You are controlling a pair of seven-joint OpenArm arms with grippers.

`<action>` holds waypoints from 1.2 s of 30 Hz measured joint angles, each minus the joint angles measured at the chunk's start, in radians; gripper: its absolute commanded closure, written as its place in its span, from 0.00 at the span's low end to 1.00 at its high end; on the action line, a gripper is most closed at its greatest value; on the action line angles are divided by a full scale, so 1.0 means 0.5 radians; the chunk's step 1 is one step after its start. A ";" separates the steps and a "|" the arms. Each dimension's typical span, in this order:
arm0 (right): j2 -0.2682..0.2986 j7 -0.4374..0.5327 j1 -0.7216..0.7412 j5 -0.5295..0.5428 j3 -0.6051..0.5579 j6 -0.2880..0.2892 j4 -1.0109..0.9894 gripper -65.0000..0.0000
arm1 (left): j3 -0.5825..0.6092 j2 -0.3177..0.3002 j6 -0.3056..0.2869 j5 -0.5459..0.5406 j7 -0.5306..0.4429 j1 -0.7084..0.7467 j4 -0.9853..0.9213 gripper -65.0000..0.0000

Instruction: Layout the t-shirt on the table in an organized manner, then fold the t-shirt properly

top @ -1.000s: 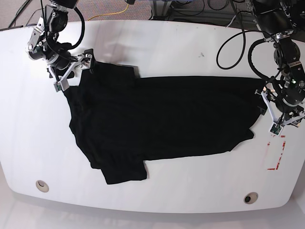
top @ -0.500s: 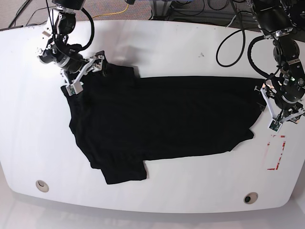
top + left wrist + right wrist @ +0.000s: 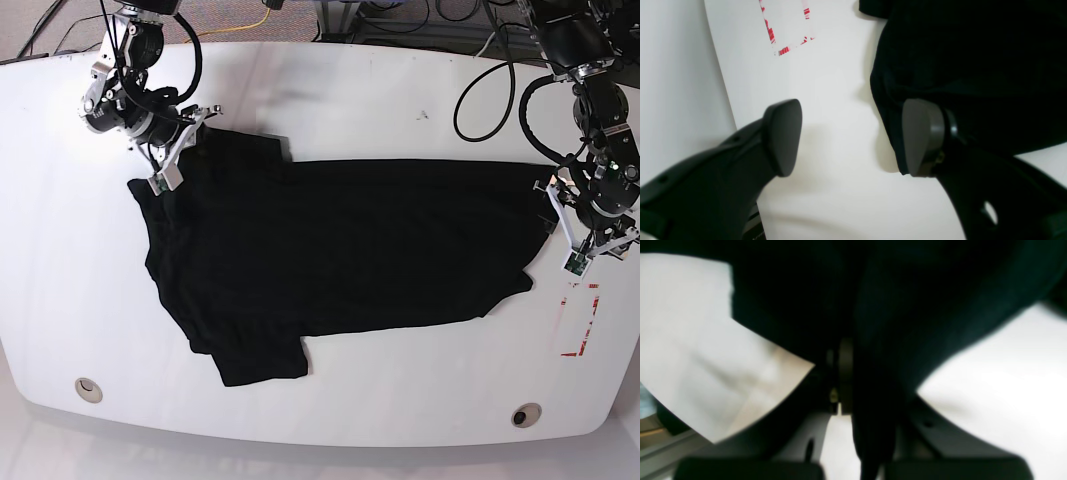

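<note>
The robot's right gripper is pinching the black t-shirt's near corner (image 3: 208,146) and the t-shirt's body lies flat, so the robot should keep moving the corner toward the front until it rests over the t-shirt's body (image 3: 222,268).
The black t-shirt (image 3: 340,250) lies spread across the white table (image 3: 350,90), with one sleeve folded toward the front at the lower left. My right gripper (image 3: 180,150) sits at the shirt's far corner, at the top left in the base view. In the right wrist view this gripper (image 3: 853,373) is shut, with a fold of the t-shirt (image 3: 873,290) pinched between its jaws. My left gripper (image 3: 562,226) stands open at the shirt's right edge. In the left wrist view one of its fingers (image 3: 920,136) overlaps the t-shirt (image 3: 957,50) edge and the other is over bare table (image 3: 840,100).
A red rectangular mark (image 3: 580,320) lies on the table just in front of my left gripper, also seen as the red mark (image 3: 786,33). Two small round holes (image 3: 88,388) (image 3: 524,414) sit near the front edge. Cables (image 3: 490,100) trail over the back.
My right gripper slid right onto the shirt's top-left corner and went from open to shut on the cloth. The left gripper stayed open and nearly still.
</note>
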 measured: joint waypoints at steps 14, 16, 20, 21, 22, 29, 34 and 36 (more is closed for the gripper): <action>-0.005 -0.232 0.177 0.005 -0.010 0.002 0.388 0.96 | 0.000 -0.003 0.000 0.005 0.000 0.001 -0.002 0.33; -0.009 -0.227 0.259 0.011 -0.011 0.002 0.390 0.96 | 0.000 -0.004 0.001 0.005 -0.003 0.012 -0.002 0.33; -0.040 -0.234 0.430 0.011 -0.077 0.003 0.356 0.97 | 0.000 0.001 0.001 0.006 0.000 0.048 -0.005 0.33; -0.040 -0.237 0.481 0.014 -0.101 0.003 0.327 0.98 | 0.000 0.001 0.000 0.005 0.001 0.054 -0.006 0.33; -0.043 -0.237 0.526 0.014 -0.129 0.003 0.289 0.99 | 0.000 0.001 0.000 0.005 0.001 0.056 -0.006 0.33; -0.056 -0.165 0.829 0.001 -0.220 0.002 -0.100 0.99 | 0.000 0.001 0.001 0.005 -0.001 0.068 -0.005 0.33; -0.045 -0.043 0.970 -0.008 -0.283 0.002 -0.404 0.99 | 0.000 0.001 0.000 0.006 0.001 0.077 -0.005 0.33; -0.045 -0.026 1.029 -0.009 -0.306 0.002 -0.532 0.99 | 0.000 0.001 0.000 0.005 -0.002 0.076 -0.005 0.33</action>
